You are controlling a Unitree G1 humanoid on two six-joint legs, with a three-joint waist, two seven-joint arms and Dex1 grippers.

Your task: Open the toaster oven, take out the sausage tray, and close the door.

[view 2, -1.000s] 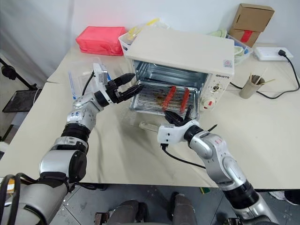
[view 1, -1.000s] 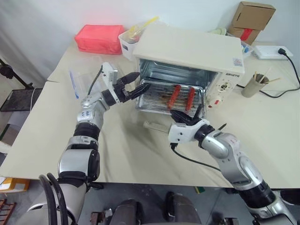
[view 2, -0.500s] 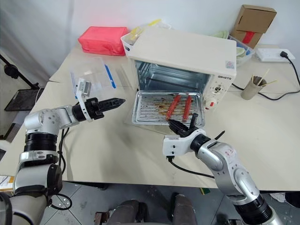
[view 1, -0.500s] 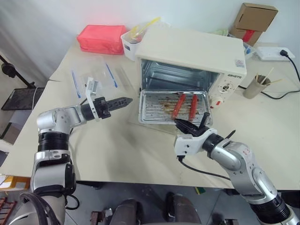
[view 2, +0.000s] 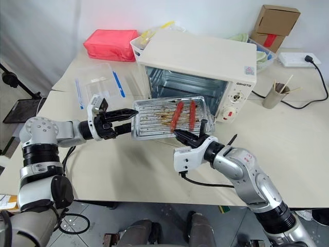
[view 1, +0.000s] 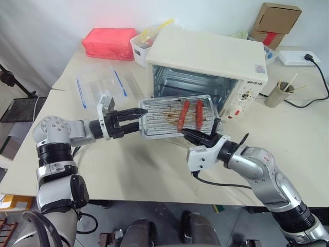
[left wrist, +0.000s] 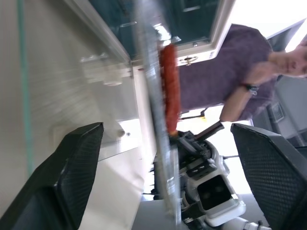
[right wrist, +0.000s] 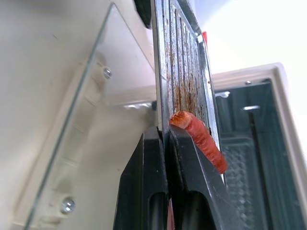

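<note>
My right gripper is pinching the tray's near rim [view 1: 176,135] above the open door. My left gripper should take hold of the tray's free edge [view 1: 143,119] so that my right gripper is free for the door.
The cream-white toaster oven [view 1: 205,51] stands mid-table with its cavity open. Its glass door [right wrist: 81,143] lies folded down in front, below the tray. The silvery sausage tray [view 1: 162,110], with two red sausages [view 1: 182,114] on it, hangs in the air just outside the opening. My right gripper [view 1: 198,136] is shut on the tray's near rim, its fingers [right wrist: 153,158] pinching the metal beside a sausage end. My left gripper [view 1: 134,114] is open at the tray's left edge. That edge runs between its wide-spread fingers [left wrist: 72,167].
On the table's far left are a red box [view 1: 109,43], a white bin [view 1: 141,46] and a clear container with blue clips [view 1: 103,85]. A cardboard box [view 1: 276,23], a power strip [view 1: 298,56] and a cup of sticks [view 1: 279,93] stand at the right. A person in purple [left wrist: 225,76] is off to the right of the table.
The tray has come out of the oven and swung left, still in my right gripper. My left gripper drew back from the oven mouth, rolled over, and now straddles the tray's left edge.
</note>
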